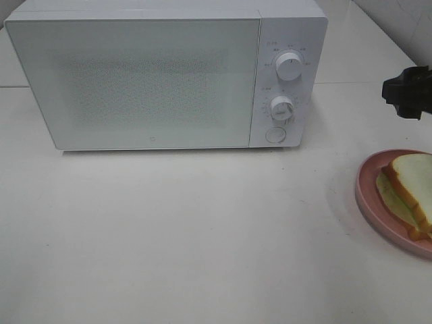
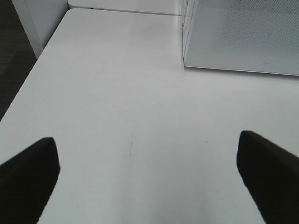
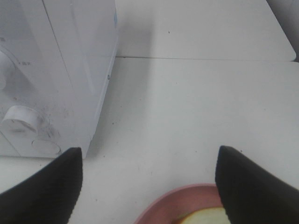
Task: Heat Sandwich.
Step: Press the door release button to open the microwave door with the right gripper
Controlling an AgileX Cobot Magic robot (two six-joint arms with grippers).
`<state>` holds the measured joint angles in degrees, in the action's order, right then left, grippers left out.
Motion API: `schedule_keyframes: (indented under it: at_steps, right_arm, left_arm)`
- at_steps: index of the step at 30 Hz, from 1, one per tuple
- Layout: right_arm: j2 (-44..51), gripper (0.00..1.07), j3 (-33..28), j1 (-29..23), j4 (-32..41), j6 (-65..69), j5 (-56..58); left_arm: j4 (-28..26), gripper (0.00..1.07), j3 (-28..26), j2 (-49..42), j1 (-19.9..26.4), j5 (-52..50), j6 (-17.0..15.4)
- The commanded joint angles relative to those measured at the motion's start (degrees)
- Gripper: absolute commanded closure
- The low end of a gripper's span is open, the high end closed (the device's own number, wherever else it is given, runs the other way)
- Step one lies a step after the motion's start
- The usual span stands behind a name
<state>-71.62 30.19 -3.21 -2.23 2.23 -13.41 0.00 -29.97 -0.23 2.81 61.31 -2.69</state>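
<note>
The robot's right gripper should first turn toward the round button [image 1: 275, 135] below the knobs, because the microwave's door [image 1: 154, 91] is closed while the sandwich is on the pink plate.
The sandwich [image 1: 408, 189], white bread with tan crust and pale green filling, lies on a round pink plate [image 1: 368, 192] at the right edge of the table. A white microwave [image 1: 162, 74] stands at the back with its door shut. My right gripper [image 3: 148, 186] is open and holds nothing; it hovers over the table between the microwave's knob side [image 3: 46, 84] and the plate [image 3: 173, 205], and its black body [image 1: 407, 91] shows at the right edge of the high view. My left gripper [image 2: 147, 175] is open over bare table beside the microwave's front corner [image 2: 187, 51].
The microwave has two round knobs [image 1: 289, 67] and a round button [image 1: 275, 135] on its right panel. A table seam runs behind the microwave. The table's left edge [image 2: 28, 79] drops off to dark floor.
</note>
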Motion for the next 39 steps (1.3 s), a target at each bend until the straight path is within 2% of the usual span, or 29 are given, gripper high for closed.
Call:
schedule_keyframes:
  at_steps: [1, 4, 6, 10, 11, 12, 14, 16, 20, 27, 33, 39]
  right_arm:
    - [-1.4, 0.31, -0.8, 0.3, -0.3, 0.3, -5.9]
    - [-3.1, 0.31, -4.6, -0.1, 1.5, 0.2, -16.2]
    - [-3.3, 0.31, -5.7, -0.8, 3.0, -0.4, -18.2]
    - [-3.3, 0.31, -9.7, -5.6, 10.9, -8.8, -26.6]
    - [-3.3, 0.31, -9.7, -5.6, 10.9, -8.8, -26.6]
    - [-3.3, 0.31, -11.1, -8.1, 15.4, -11.6, -29.2]
    - [-3.3, 0.31, -12.2, -10.4, 19.2, -13.5, -31.2]
    - [-3.3, 0.31, -12.7, -11.3, 20.3, -14.1, -32.0]
    - [-3.3, 0.31, -14.7, -17.0, 25.6, -16.7, -35.9]
    - [-3.3, 0.31, -16.3, -24.1, 31.3, -19.1, -39.1]
    - [-4.0, 0.31, -16.3, -28.1, 33.7, -19.4, -39.9]
    - [-10.8, 0.31, -16.3, -31.6, 34.4, -17.8, -43.4]
  left_arm:
    - [0.0, 0.09, 0.1, -1.5, -0.1, -0.6, 0.0]
    - [0.0, 0.09, 0.1, -1.5, -0.1, -0.6, 0.0]
    - [0.0, 0.09, 0.1, -1.5, -0.1, -0.6, 0.0]
    - [0.0, 0.09, 0.1, -1.5, -0.1, -0.6, 0.0]
    - [0.0, 0.09, 0.1, -1.5, -0.1, -0.6, 0.0]
    - [0.0, 0.09, 0.1, -1.5, -0.1, -0.6, 0.0]
    - [0.0, 0.09, 0.1, -1.5, -0.1, -0.6, 0.0]
    - [0.0, 0.09, 0.1, -1.5, -0.1, -0.6, 0.0]
    - [0.0, 0.09, 0.1, -1.5, -0.1, -0.6, 0.0]
    - [0.0, 0.09, 0.1, -1.5, -0.1, -0.6, 0.0]
    - [0.0, 0.09, 0.1, -1.5, -0.1, -0.6, 0.0]
    - [0.0, 0.09, 0.1, -1.5, -0.1, -0.6, 0.0]
